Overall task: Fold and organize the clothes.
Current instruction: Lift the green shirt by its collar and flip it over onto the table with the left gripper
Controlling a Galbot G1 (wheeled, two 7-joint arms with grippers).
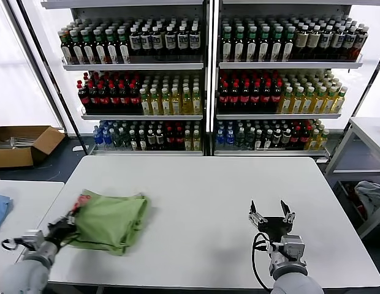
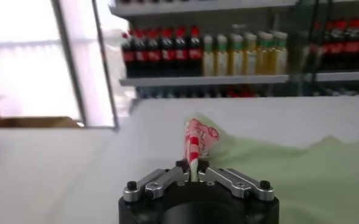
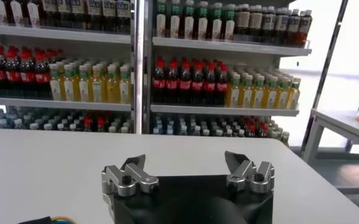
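The checkered edge (image 1: 83,201) in my left gripper is too far away for my right gripper to reach. I should bring the checkered edge across the green shirt (image 1: 116,222) and hand it over.
A folded light green shirt (image 1: 113,220) lies on the left part of the white table (image 1: 208,202). Its far-left corner shows a red-and-white checkered print (image 2: 194,143). My left gripper (image 1: 70,222) is shut on that corner, pinching the fabric (image 2: 301,176) between its fingertips. In the left wrist view the pinched cloth stands up as a narrow ridge out of the left gripper (image 2: 192,168). My right gripper (image 1: 272,214) hovers open over bare table at the front right, well apart from the shirt. The right gripper (image 3: 185,164) has nothing between its fingers.
Shelves of bottled drinks (image 1: 208,79) stand behind the table. A second table with a blue cloth (image 1: 0,208) is at the left, a cardboard box (image 1: 21,144) on the floor behind it. A grey side table (image 1: 368,138) and a pale garment (image 1: 371,196) are at the right.
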